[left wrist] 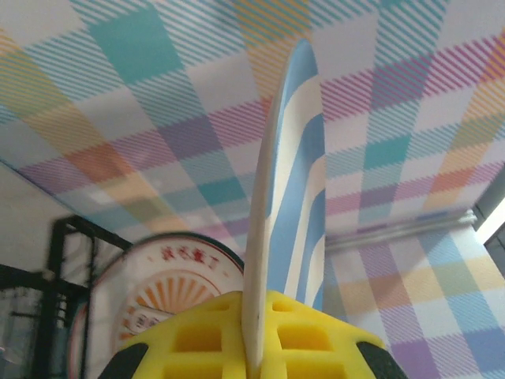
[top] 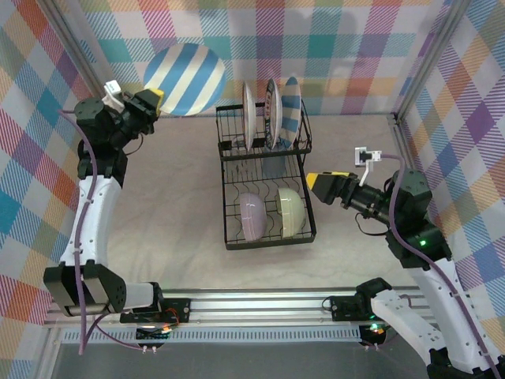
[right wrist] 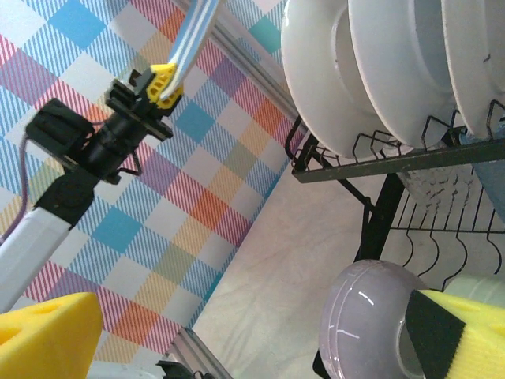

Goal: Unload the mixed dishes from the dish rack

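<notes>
The plate in the robot's left gripper, the held plate [top: 185, 80], is striped side up and clear of the rack, so the gripper should keep lowering it until it meets the open tabletop [top: 183, 156].
My left gripper [top: 155, 103] is raised at the far left, shut on the rim of a blue-and-white striped plate [top: 185, 79]. The left wrist view has that plate [left wrist: 293, 174] edge-on between the yellow fingers [left wrist: 197, 339]. The black dish rack [top: 268, 244] stands mid-table. Its upper level holds three upright plates, one striped [top: 293, 110]. A lavender bowl [top: 252, 215] and a pale green bowl [top: 289, 212] sit in its lower level. My right gripper [top: 319, 181] is open beside the rack's right side. The lavender bowl [right wrist: 367, 316] lies close to its right finger [right wrist: 465, 332].
Plaid walls enclose the table on three sides, and the held plate is close to the back wall. A plate with an orange pattern [left wrist: 158, 292] stands in the rack behind the left fingers. Bare tabletop [top: 173, 197] lies left of the rack.
</notes>
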Robot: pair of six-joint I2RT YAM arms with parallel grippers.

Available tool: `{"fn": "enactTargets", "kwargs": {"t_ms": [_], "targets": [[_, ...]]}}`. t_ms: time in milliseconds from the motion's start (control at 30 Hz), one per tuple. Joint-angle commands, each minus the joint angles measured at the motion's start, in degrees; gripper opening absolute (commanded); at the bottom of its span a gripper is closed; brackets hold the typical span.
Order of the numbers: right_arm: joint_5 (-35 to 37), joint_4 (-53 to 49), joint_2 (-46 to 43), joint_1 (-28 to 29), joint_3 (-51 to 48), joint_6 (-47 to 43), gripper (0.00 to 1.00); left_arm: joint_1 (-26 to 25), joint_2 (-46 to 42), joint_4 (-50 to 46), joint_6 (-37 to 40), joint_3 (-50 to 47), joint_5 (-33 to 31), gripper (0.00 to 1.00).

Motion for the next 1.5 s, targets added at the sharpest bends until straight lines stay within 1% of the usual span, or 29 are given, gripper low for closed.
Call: {"fn": "enactTargets", "kwargs": {"t_ms": [0, 133, 300, 533, 733, 867, 1000, 1267, 1467], "targets": [[-3.1, 2.6, -0.1, 0.1, -0.8, -0.9, 0.99, 3.9, 1.8, 9.9, -1.9, -3.7, 3.9, 0.0], [-5.0, 3.5, 0.4, 0.1, -1.7, -0.3, 0.99, 6.8, 4.1, 11.7, 1.0, -7.8, 4.1, 0.0], [-7.3, 5.8, 1.1, 0.1, -3.4, 1.3, 0.99, 8.2, 7.6, 17.0, 2.3, -14.0, 4.0, 0.0], [-8.4, 6.1, 1.9, 0.1, -3.9, 1.3, 0.99, 8.2, 14.0, 24.4, 5.1, -18.8, 3.4, 0.0], [-8.8, 6.0, 1.9, 0.2, -4.6, 1.3, 0.99, 8.2, 20.9, 28.2, 7.0, -20.3, 2.8, 0.0], [-8.6, 4.9, 1.4, 0.2, -4.8, 0.9, 0.99, 8.2, 24.7, 32.1, 6.5, -20.4, 3.1, 0.0], [-8.6, 4.7, 1.0, 0.2, -5.4, 1.0, 0.99, 8.2, 27.9, 29.4, 8.5, -18.9, 2.0, 0.0], [-8.4, 4.3, 0.2, 0.2, -6.5, 1.5, 0.99, 8.4, 34.8, 29.1, 9.8, -16.1, 0.9, 0.0], [-7.9, 3.6, -0.3, 0.2, -7.0, 1.7, 0.99, 8.7, 37.8, 28.2, 11.6, -15.0, 0.4, 0.0]]}}
